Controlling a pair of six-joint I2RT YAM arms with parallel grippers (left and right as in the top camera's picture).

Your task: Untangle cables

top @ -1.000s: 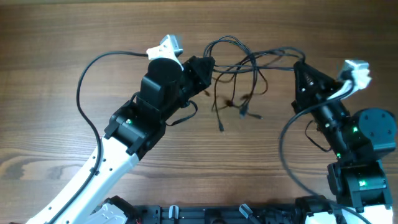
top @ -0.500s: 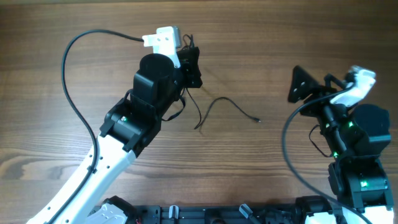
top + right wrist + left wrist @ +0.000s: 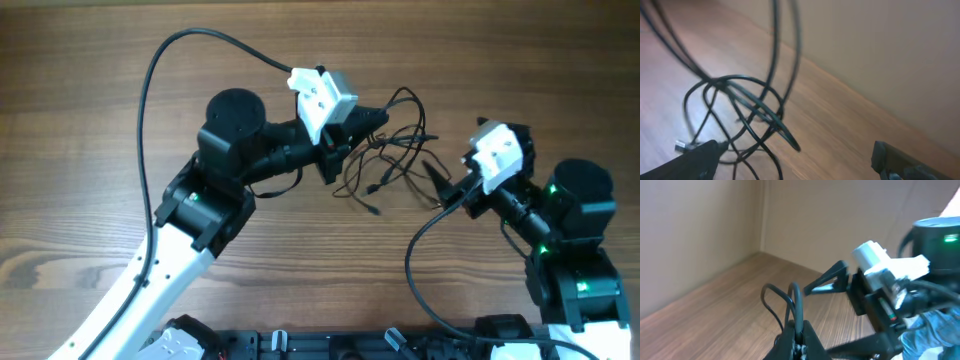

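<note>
My right gripper should take hold of the tangle's near side [image 3: 430,139] before my left gripper pulls back to spread the crossed loops [image 3: 398,141], because they hang in a bunch from my left gripper alone.
The cables [image 3: 385,165] are a tangle of thin black cords hanging over the wooden table between the two arms. My left gripper [image 3: 376,122] is shut on a bunch of them at the tangle's upper left. In the left wrist view, the cables [image 3: 796,302] rise in loops out of the closed left gripper [image 3: 799,328]. My right gripper [image 3: 438,186] stands wide open just right of the tangle. In the right wrist view, the cables [image 3: 760,111] hang in front of the open right gripper [image 3: 795,162], with one strand and a silver plug near its left fingertip [image 3: 700,155]. Nothing lies between its fingers.
The left arm's thick black cable [image 3: 160,90] arcs over the table's left half. The right arm's cable [image 3: 420,255] loops near the front edge. The right arm's base [image 3: 580,270] stands at the lower right. A plain wall rises behind the table [image 3: 715,310].
The right gripper has let go and opened, pulled back, then come in toward the tangle. The left gripper has swung right with the bunch of cables.
</note>
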